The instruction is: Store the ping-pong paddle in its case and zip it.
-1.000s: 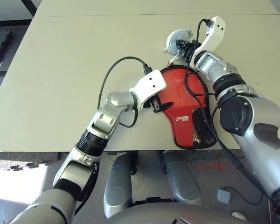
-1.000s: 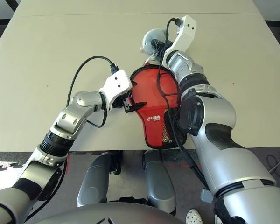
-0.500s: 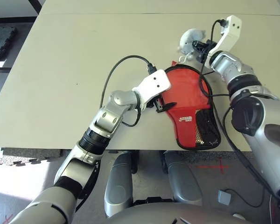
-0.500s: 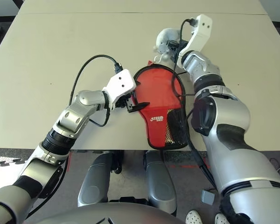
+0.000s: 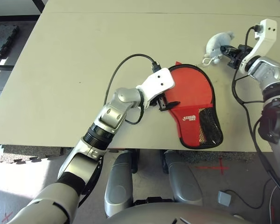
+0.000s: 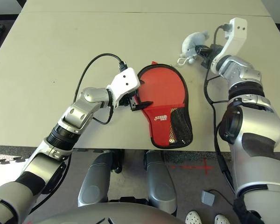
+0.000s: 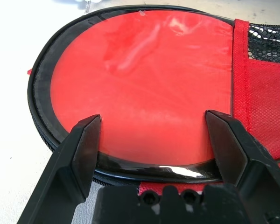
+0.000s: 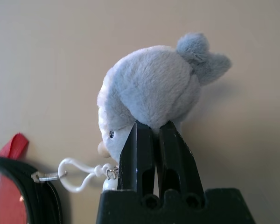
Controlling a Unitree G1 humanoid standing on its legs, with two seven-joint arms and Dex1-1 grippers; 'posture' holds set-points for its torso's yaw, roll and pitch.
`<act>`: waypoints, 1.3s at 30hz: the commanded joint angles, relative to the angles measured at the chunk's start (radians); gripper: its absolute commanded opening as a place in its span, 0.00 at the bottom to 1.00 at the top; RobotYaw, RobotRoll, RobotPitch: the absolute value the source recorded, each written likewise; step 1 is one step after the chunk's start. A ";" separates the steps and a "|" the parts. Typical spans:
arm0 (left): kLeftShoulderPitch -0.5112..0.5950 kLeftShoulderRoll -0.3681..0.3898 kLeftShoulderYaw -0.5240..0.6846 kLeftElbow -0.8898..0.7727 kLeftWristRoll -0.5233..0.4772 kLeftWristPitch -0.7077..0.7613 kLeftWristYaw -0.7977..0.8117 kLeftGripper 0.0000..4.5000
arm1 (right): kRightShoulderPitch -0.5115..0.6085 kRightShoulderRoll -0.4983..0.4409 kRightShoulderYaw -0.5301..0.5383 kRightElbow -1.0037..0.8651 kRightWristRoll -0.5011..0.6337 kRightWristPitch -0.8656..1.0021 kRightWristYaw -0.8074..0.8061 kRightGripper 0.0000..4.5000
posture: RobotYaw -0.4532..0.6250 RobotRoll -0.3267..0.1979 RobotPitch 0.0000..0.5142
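The white loop (image 6: 181, 61) is stretched from the toy to the zipper pull, so the robot's right gripper should go on pulling along the case's rim until the zipper pull gets to the mesh pocket (image 6: 180, 125).
The red case (image 5: 189, 91) lies flat near the table's front edge, its mesh pocket (image 5: 209, 126) toward me. Its black zipper rim (image 7: 39, 88) rings a smooth round red face. No handle or wood shows, so the ping-pong paddle is hidden. My left gripper (image 5: 167, 101) is open at the case's left edge, and its fingers (image 7: 86, 140) straddle the rim. Beyond the case's far right side, my right gripper (image 5: 229, 50) is shut on the grey plush toy (image 8: 149, 79). A white clip loop (image 8: 77, 177) joins the toy to the zipper pull.
The beige table (image 5: 74, 56) stretches wide to the left and far side. Its front edge (image 5: 130, 149) runs just below the case. Black cables loop over my left wrist (image 5: 126, 65) and hang by my right forearm (image 5: 238, 93).
My right gripper has carried the plush toy from above the case's top out to its far right. The left gripper has stayed at the case's left edge. The head camera has shifted.
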 commanded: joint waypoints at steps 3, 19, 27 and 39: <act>0.029 -0.002 -0.059 0.145 0.048 0.029 -0.003 1.00 | 0.138 -0.147 0.038 -0.212 0.016 0.179 0.166 0.00 | 0.24 0.62 0.58; -0.029 -0.029 -0.057 0.277 0.065 -0.040 -0.006 1.00 | 0.644 -0.417 0.046 -0.792 0.233 0.504 0.553 0.00 | 0.19 0.62 0.54; -0.049 -0.037 -0.049 0.334 0.069 -0.068 -0.001 1.00 | 0.917 -0.552 0.065 -0.989 0.314 0.489 0.762 0.00 | 0.18 0.62 0.53; -0.053 -0.015 -0.021 0.326 0.057 -0.077 -0.009 1.00 | 0.876 -0.598 0.142 -0.980 0.323 0.534 0.770 0.18 | 0.20 0.62 0.53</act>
